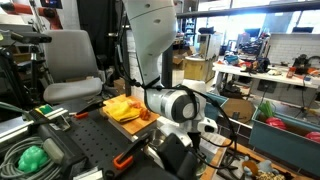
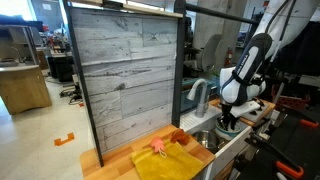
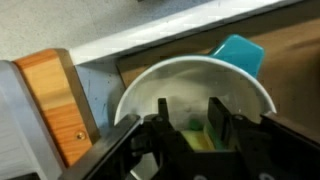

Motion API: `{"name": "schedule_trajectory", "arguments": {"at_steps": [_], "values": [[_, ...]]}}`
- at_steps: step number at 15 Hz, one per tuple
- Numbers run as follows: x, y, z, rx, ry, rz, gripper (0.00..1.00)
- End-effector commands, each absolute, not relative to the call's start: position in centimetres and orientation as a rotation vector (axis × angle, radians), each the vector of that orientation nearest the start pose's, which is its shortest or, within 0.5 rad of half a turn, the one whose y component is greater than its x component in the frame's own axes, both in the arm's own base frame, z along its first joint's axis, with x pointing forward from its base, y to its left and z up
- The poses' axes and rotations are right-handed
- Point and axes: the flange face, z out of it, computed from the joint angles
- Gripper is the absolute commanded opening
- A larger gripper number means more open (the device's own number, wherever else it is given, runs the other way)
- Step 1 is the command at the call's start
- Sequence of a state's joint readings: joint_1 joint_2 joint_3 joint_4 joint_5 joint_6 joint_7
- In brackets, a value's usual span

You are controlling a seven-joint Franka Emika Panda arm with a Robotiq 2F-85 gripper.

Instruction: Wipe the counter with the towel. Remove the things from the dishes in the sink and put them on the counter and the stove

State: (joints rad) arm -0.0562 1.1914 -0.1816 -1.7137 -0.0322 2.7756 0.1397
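Note:
Next, my gripper opens wider, moves outward and lowers its fingertips slightly toward the yellow-green item (image 3: 203,136), because that item lies under the gripper's body, behind its fingertips.
In the wrist view my gripper (image 3: 189,118) is open and reaches down into a white bowl (image 3: 150,82) in the sink. A yellow-green item (image 3: 197,136) lies in the bowl between the two fingers; I cannot tell if they touch it. A teal handle is joined to the bowl's rim. The yellow towel (image 1: 124,108) lies on the wooden counter and shows in both exterior views (image 2: 167,162). A small pink-orange thing (image 2: 158,147) lies on it. In an exterior view the gripper (image 2: 229,121) hangs low over the sink, past the faucet (image 2: 198,96).
The wooden counter edge (image 3: 58,100) is left of the bowl. A tall grey plank backboard (image 2: 125,70) stands behind the counter. The stove with black knobs (image 1: 60,120) and a green item (image 1: 32,158) are across the sink from the towel. Lab clutter lies beyond.

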Motion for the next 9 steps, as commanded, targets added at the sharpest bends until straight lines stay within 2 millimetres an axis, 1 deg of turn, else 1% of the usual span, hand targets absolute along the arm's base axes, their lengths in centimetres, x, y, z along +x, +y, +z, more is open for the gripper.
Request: {"name": "schedule_trajectory", "arguments": {"at_steps": [1, 2, 3, 5, 6, 8, 9], "values": [[57.6, -14.0, -9.2, -3.286, 0.408, 0.101, 0.64], [58.0, -13.9, -9.1, -3.287, 0.401, 0.077, 0.74], [58.2, -13.8, -9.0, -3.29, 0.391, 0.05, 0.79], [58.4, -13.7, -9.0, -3.31, 0.348, -0.028, 0.94], [58.3, -13.7, -9.1, -3.321, 0.33, -0.064, 0.98], [58.1, -13.8, -9.7, -3.339, 0.305, -0.102, 1.0], [57.9, -13.9, -10.2, -3.346, 0.304, -0.095, 0.84]]}}
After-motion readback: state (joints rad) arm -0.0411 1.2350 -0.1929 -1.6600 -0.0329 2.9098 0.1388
